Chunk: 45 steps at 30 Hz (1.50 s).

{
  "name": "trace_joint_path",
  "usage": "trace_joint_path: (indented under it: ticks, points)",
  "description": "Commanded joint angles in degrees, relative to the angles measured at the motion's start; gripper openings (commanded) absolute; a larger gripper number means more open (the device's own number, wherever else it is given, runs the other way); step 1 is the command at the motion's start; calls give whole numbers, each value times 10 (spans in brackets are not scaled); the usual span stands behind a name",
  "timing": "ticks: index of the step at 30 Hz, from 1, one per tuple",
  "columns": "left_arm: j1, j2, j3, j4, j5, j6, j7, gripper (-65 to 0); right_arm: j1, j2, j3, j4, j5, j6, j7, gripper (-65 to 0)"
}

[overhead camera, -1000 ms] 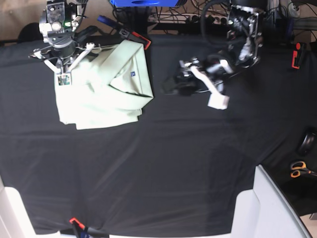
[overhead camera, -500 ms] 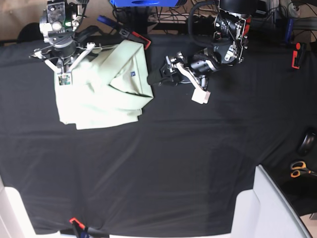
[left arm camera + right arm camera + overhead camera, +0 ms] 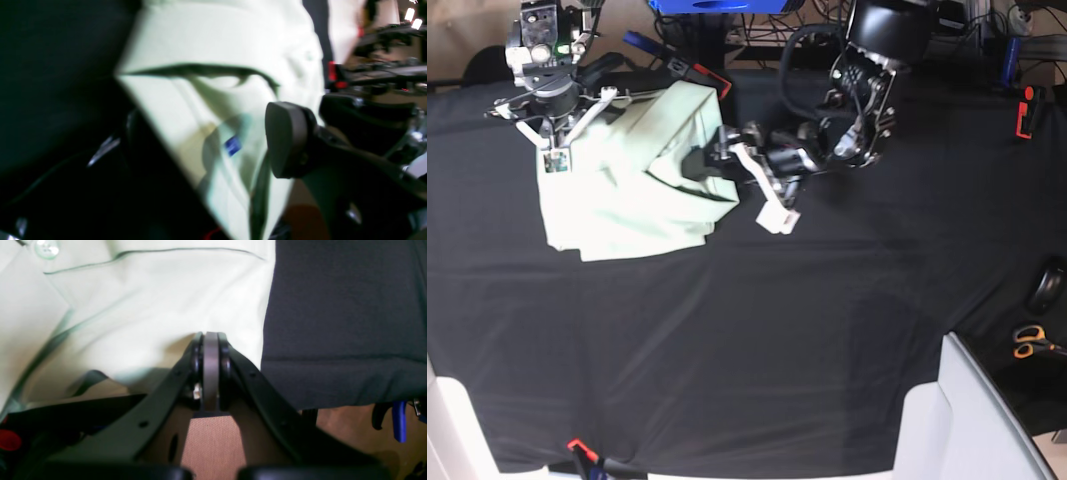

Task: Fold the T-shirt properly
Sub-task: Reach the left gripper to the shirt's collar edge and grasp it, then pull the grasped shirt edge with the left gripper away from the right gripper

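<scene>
My left gripper's open fingers are on both sides of the shirt's edge [image 3: 178, 160]. I keep moving in toward the blue mark [image 3: 233, 145] until they can close on the cloth there.
The pale mint-green buttoned shirt [image 3: 627, 175] lies folded into a rough rectangle at the table's back left, its tiny blue mark [image 3: 232, 145] showing in the left wrist view. My left gripper [image 3: 712, 160] hovers open at the shirt's right edge. One dark finger pad [image 3: 285, 140] sits over the cloth just right of the blue mark. My right gripper [image 3: 552, 125] is at the shirt's upper left corner. Its fingertips [image 3: 210, 340] are pressed shut against each other at the fabric [image 3: 140, 316] near its edge, and whether any cloth is pinched does not show.
Black cloth [image 3: 757, 330] covers the table. Red clamps sit at the back edge [image 3: 712, 80] and at the far right [image 3: 1024, 112]. Orange-handled scissors [image 3: 1032, 342] and a dark round object [image 3: 1047, 285] lie at the right. A white panel [image 3: 972, 410] stands at the front right.
My left arm has swung leftward across the table and now reaches the shirt's right edge with its jaws still open. The right arm and the shirt have not moved.
</scene>
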Motion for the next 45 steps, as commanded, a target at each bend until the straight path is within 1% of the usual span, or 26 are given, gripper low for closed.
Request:
trace_joint_path:
  ticks: [1,7,16,24,25,26,27,31,32,35,38,42,45]
  points:
    - [-14,1,6,-11,3,2,4,-170,-2,1,2,9,-3,-2,12,-647]
    - [-57,9,71,-86,2,0,4,-170,-1,0,2,9,-3,-2,12,-647]
    - [-88,11,152,-89,2,-1,4,-170,-1,-3,1,9,-3,-2,12,-647]
    - [-96,12,163,-90,2,-1,4,-175,-1,-3,2,9,-3,-2,12,-647]
    - [-96,12,163,-90,2,-1,4,-188,-2,-3,2,9,-3,-2,12,-647]
    - [-96,12,163,-91,2,-1,4,-228,-2,-3,2,9,-3,-2,12,-647]
    - [-96,12,163,-91,2,-1,4,-289,-2,-3,2,9,-3,-2,12,-647]
    - [-99,14,159,-110,2,-1,4,-615,-2,-3,2,9,-3,-2,12,-647]
    - [-101,20,158,-125,2,-1,4,-650,-2,-3,2,9,-3,-2,12,-647]
    - [-114,28,158,-167,3,-1,1,-650,-2,-3,2,9,-3,-2,12,-647]
    - [-119,28,155,-173,2,-1,0,-650,-3,-3,2,9,-3,-2,12,-647]
    - [-120,26,123,-133,2,-1,4,-650,-3,-3,2,9,-3,-2,12,-647]
    - [-124,19,120,-100,5,1,13,-650,-4,-2,2,9,-3,-2,12,-647]
